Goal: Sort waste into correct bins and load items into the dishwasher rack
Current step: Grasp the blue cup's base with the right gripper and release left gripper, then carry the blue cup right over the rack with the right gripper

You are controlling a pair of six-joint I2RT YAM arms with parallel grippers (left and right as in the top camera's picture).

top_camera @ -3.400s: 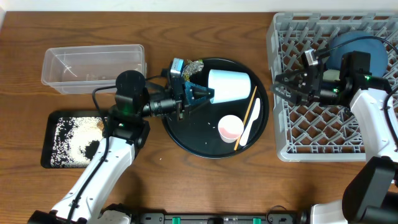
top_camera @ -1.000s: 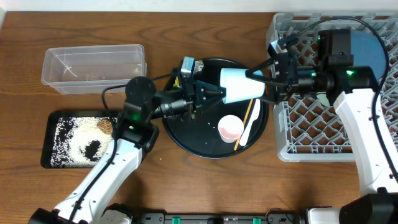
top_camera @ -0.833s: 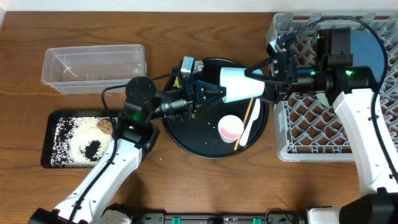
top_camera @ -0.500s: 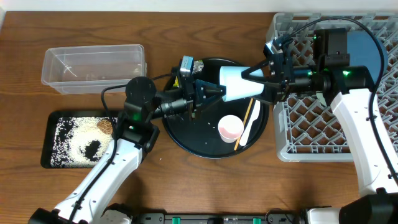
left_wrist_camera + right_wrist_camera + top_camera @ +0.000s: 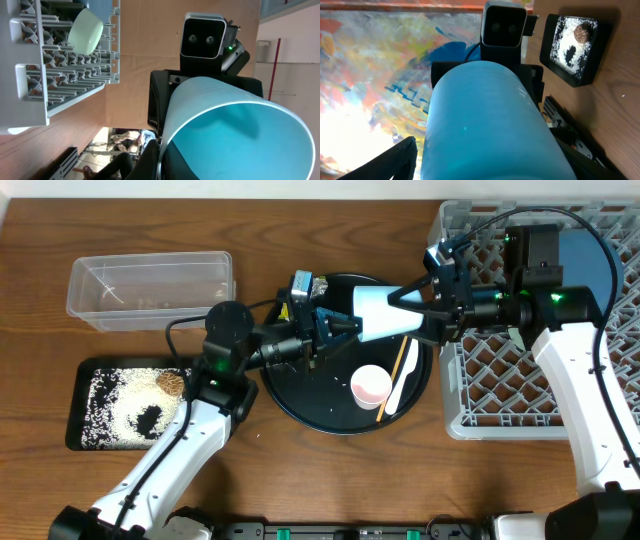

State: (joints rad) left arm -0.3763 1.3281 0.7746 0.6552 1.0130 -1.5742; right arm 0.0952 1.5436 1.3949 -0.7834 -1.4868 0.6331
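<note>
The robot's left gripper is pinning the light blue cup's rim (image 5: 360, 316). It should open once the right gripper grips the closed end (image 5: 414, 307) of the cup, before the cup goes to the rack.
The small light blue cup (image 5: 372, 315) lies on its side, held above the large round black tray (image 5: 300, 405). My left gripper (image 5: 338, 325) is shut on its rim, with one finger inside the mouth and one outside (image 5: 161, 167). My right gripper (image 5: 400, 318) is open and straddles the cup's closed end (image 5: 485, 115), and a thin gap shows beside one finger (image 5: 395, 160). The small pink cup (image 5: 371, 385), white knife (image 5: 405, 380) and chopsticks (image 5: 397, 370) lie on the round tray. The blue plate (image 5: 592, 252) and the pale green bowl (image 5: 85, 34) stand in the dishwasher rack (image 5: 500, 395).
Crumpled silver foil (image 5: 308, 284) sits at the round tray's far left rim. The clear tub (image 5: 150, 285) stands at the back left. In front of it, the shallow black tray (image 5: 82, 430) holds rice grains and a brown lump (image 5: 170, 383).
My right arm has swung from the rack over to the cup, and its fingers have narrowed around the cup's base. My left gripper keeps its hold on the rim.
</note>
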